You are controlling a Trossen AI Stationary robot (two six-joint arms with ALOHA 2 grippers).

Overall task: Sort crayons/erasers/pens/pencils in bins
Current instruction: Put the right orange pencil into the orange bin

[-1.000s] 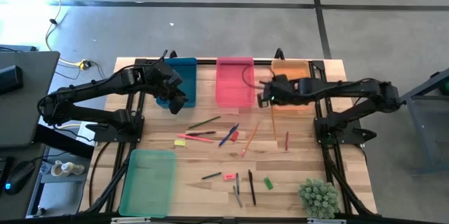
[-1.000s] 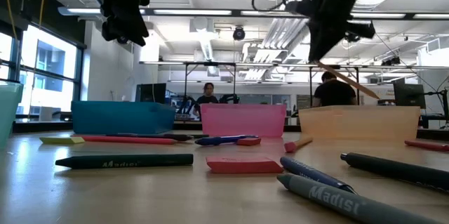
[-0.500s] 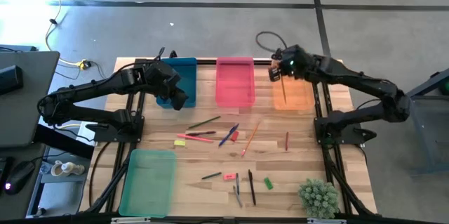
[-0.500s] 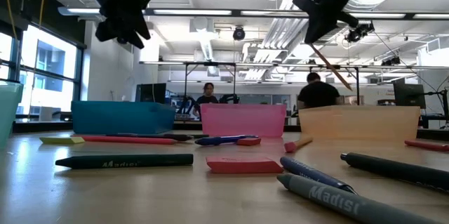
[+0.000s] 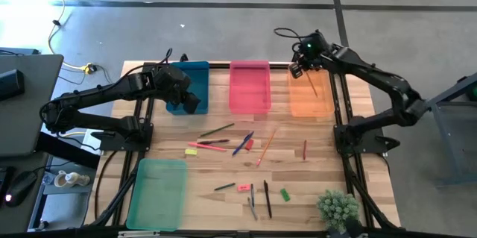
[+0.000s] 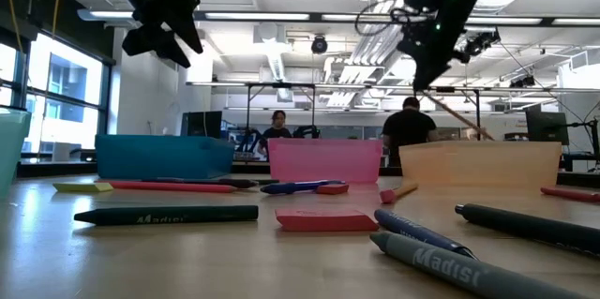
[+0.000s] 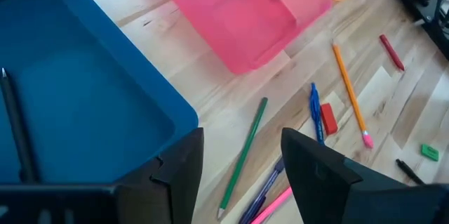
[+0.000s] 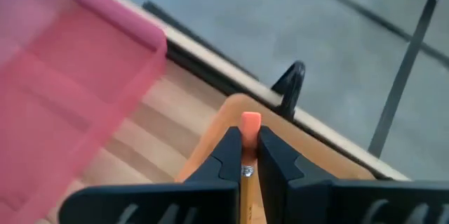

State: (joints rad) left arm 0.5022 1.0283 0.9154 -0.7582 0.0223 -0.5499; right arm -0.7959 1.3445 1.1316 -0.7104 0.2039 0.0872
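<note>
The orange pencil's lower end is hanging above the orange bin, so my right gripper should keep moving the pencil down until it is inside the orange bin's rim, and then let go.
My right gripper is shut on an orange pencil above the far end of the orange bin. In the low view the pencil slants down toward that bin's rim. My left gripper stands open over the near right corner of the blue bin. A black pen lies in that bin. The pink bin stands between the two. On the wood lie a green pencil, a blue pen, another orange pencil, a red crayon and erasers. My right gripper pinches the orange pencil between its two fingers just below the pink eraser end, which sticks out past the fingertips. The fingers come slanting down from above. The pencil is lifted clear of the table and hangs aslant, its lower end over the orange bin.
The light green bin lies at the near left. Dark pens, a pink eraser and a green eraser lie near the front edge, a small plant at the near right. People stand in the room behind.
My right gripper has carried the orange pencil from the gap between the pink and orange bins toward the table's far right, over the orange bin's far end, and its wrist has rolled. The pencil has swung from pointing at the near edge to slanting over the bin. My left gripper has rolled in place.
</note>
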